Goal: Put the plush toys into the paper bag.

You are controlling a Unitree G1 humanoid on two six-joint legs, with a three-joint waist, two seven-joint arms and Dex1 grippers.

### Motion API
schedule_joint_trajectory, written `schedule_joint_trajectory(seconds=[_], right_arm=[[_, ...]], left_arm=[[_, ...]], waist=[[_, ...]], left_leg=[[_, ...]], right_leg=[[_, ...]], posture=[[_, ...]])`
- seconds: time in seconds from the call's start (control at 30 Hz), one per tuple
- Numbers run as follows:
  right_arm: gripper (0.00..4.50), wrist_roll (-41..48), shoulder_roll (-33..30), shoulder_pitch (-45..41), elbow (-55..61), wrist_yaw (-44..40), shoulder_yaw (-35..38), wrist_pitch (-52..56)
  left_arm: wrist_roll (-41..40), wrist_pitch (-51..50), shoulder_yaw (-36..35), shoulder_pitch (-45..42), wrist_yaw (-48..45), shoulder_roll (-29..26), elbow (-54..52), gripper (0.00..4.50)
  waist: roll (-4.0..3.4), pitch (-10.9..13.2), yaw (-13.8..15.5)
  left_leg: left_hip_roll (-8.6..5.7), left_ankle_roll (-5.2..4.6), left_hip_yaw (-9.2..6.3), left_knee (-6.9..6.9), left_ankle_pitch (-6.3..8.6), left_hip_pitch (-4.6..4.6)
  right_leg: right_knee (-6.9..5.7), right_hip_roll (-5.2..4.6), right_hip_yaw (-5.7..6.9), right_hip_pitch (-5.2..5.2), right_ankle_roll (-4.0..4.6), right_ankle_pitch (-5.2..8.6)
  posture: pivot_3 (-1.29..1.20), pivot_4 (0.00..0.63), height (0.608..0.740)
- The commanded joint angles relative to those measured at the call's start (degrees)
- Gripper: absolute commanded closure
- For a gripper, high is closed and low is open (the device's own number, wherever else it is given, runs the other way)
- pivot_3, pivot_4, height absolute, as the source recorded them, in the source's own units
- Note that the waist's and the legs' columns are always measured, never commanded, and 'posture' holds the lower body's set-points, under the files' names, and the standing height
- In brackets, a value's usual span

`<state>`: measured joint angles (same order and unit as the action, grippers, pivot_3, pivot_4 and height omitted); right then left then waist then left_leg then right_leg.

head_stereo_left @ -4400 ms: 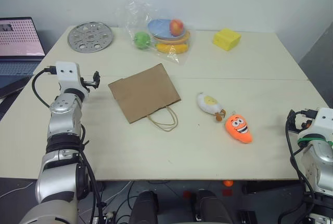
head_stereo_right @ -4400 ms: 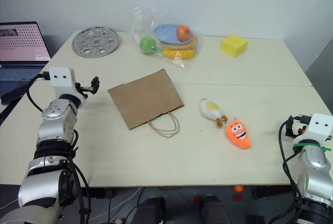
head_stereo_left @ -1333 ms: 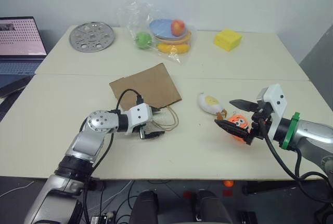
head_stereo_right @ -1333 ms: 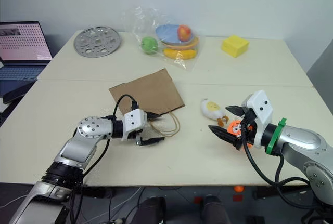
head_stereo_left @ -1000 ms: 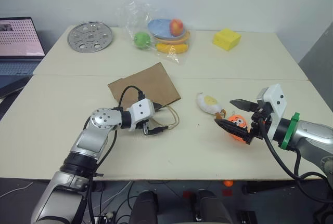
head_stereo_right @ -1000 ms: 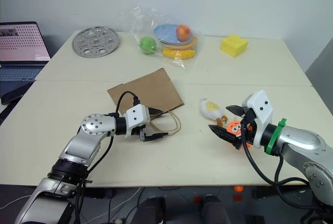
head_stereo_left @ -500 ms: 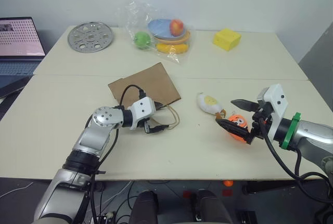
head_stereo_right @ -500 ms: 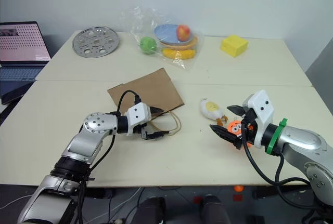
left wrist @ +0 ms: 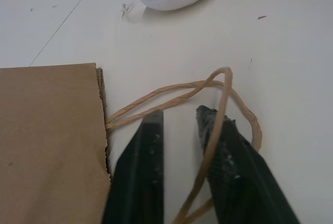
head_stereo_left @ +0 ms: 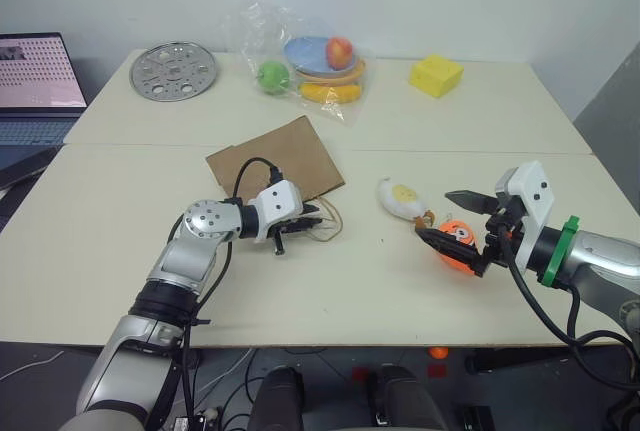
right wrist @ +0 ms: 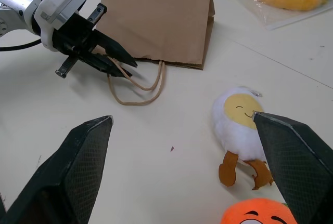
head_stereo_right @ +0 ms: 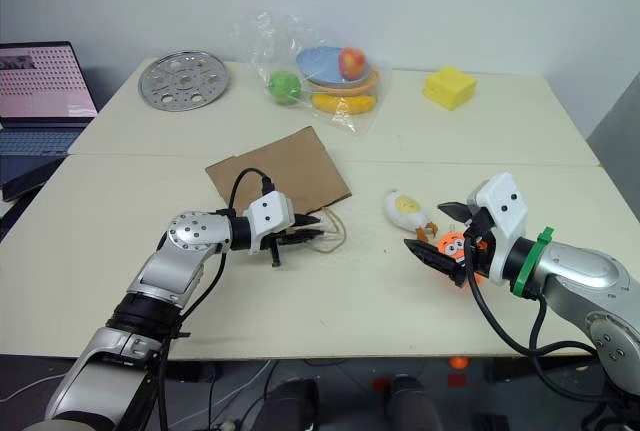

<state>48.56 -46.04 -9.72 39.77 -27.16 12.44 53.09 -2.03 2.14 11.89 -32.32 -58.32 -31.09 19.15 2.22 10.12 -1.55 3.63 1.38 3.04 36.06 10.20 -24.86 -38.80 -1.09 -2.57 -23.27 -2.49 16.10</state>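
The paper bag's opening [head_stereo_left: 324,192] is lying flat, so the robot's left gripper should lift a handle [head_stereo_left: 339,217] while its right gripper pushes the bag's opening open before picking up the orange carrot plush.
The brown paper bag [head_stereo_left: 275,161] lies flat at mid-table, its looped handles [head_stereo_left: 328,223] pointing toward me. My left gripper [head_stereo_left: 312,223] is at those handles, and in the left wrist view its fingers [left wrist: 145,156] stand nearly together with one handle strand [left wrist: 216,125] between them. The white plush toy [head_stereo_left: 400,198] lies to the right of the bag. The orange carrot plush [head_stereo_left: 458,251] is just to the right of it and slightly nearer to me, partly hidden behind my right gripper [head_stereo_left: 435,214], which hovers wide open over the carrot without touching it.
A clear plastic bag of fruits [head_stereo_left: 305,66] and a yellow block [head_stereo_left: 435,76] sit at the back of the table. A round metal disc [head_stereo_left: 174,71] lies at the back left, and a laptop [head_stereo_left: 35,86] stands off the left edge.
My left gripper moved slightly to the back right at the bag's handle loops and closed most of the way from open. The bag shifted slightly. The right gripper stayed where it was, open.
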Motion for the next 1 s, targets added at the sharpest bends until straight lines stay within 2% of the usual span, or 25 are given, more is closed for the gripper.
schedule_joint_trajectory(seconds=[0.03, 0.13, 0.23, 0.3, 0.37, 0.43, 0.67, 0.8, 1.0], right_arm=[[0.00, 0.5, -0.2, 0.0, 1.5, 0.0, 2.0, -0.9], [0.00, 0.2, 0.0, -0.3, 1.5, 0.3, 1.8, -1.1], [0.00, -1.6, 1.8, -2.5, 0.5, 1.7, -0.1, -2.5], [0.38, -2.1, 3.4, -4.2, -0.2, 2.4, -1.5, -2.8], [0.91, -1.4, 5.1, -5.0, -0.4, 2.7, -2.3, -2.6], [1.72, -1.7, 6.2, -5.7, -0.6, 2.9, -3.5, -2.4], [4.35, -12.1, 15.7, -16.2, -10.5, 3.5, -16.7, -7.3], [4.46, -18.2, 21.4, -20.5, -18.5, 3.0, -22.3, -11.9], [4.46, -28.1, 34.8, -26.3, -37.0, 3.1, -30.5, -21.2]], left_arm=[[-1.0, 1.0, -1.7, -1.8, -0.4, -0.6, -0.2, 4.47], [-2.5, -0.3, -2.8, -2.7, -1.6, -1.4, -0.9, 4.47], [-8.4, -6.4, -6.6, -5.2, -2.8, -1.1, -3.7, 4.47], [-13.2, -12.0, -8.5, -6.4, -4.4, -1.0, -7.2, 4.50], [-16.5, -16.5, -9.9, -7.5, -5.5, -1.5, -9.9, 4.50], [-18.0, -19.1, -10.6, -8.1, -6.1, -2.2, -11.5, 4.50], [-22.4, -25.9, -11.1, -9.3, -8.4, -3.3, -15.1, 4.50], [-23.9, -27.7, -11.8, -10.0, -7.7, -2.8, -15.8, 4.50], [-29.2, -33.2, -14.1, -10.5, -6.2, -2.2, -19.5, 4.50]], waist=[[0.00, 0.0, 0.0], [0.00, 0.0, 0.0], [0.00, 0.0, 0.0], [0.00, 0.0, -0.1], [0.00, 0.0, -0.1], [0.00, 0.0, -0.1], [-0.01, 0.0, -0.3], [-0.01, 0.0, -0.3], [0.00, 0.0, -0.3]], left_leg=[[0.00, 0.00, 0.00, 0.00, 0.00, 0.00], [0.00, 0.00, 0.00, 0.00, 0.00, 0.00], [0.01, 0.00, -0.02, 0.00, 0.00, 0.00], [0.02, 0.00, -0.02, 0.01, 0.00, 0.00], [0.01, 0.00, -0.02, 0.02, 0.00, 0.00], [-0.01, 0.00, -0.02, 0.00, 0.00, 0.00], [0.05, -0.01, -0.08, 0.00, -0.01, 0.05], [0.03, 0.00, -0.07, 0.01, -0.01, 0.03], [0.05, 0.00, -0.10, -0.02, 0.00, -0.02]], right_leg=[[0.00, 0.00, 0.00, 0.00, 0.00, 0.00], [0.00, 0.00, 0.00, 0.00, 0.00, 0.00], [0.00, 0.01, 0.03, 0.00, 0.00, 0.00], [-0.03, 0.03, 0.02, -0.01, -0.01, 0.00], [-0.03, 0.03, 0.01, -0.01, -0.02, 0.00], [-0.03, 0.03, 0.00, 0.00, -0.03, 0.01], [-0.15, 0.13, 0.02, -0.04, -0.06, 0.03], [-0.12, 0.12, 0.02, -0.04, -0.05, 0.03], [-0.15, 0.14, 0.05, -0.10, -0.05, 0.03]], posture=[[0.00, 0.150, 0.740], [0.00, 0.150, 0.740], [0.00, 0.150, 0.740], [0.00, 0.150, 0.740], [0.00, 0.150, 0.740], [0.00, 0.150, 0.740], [0.00, 0.150, 0.740], [0.00, 0.150, 0.740], [0.00, 0.150, 0.740]])
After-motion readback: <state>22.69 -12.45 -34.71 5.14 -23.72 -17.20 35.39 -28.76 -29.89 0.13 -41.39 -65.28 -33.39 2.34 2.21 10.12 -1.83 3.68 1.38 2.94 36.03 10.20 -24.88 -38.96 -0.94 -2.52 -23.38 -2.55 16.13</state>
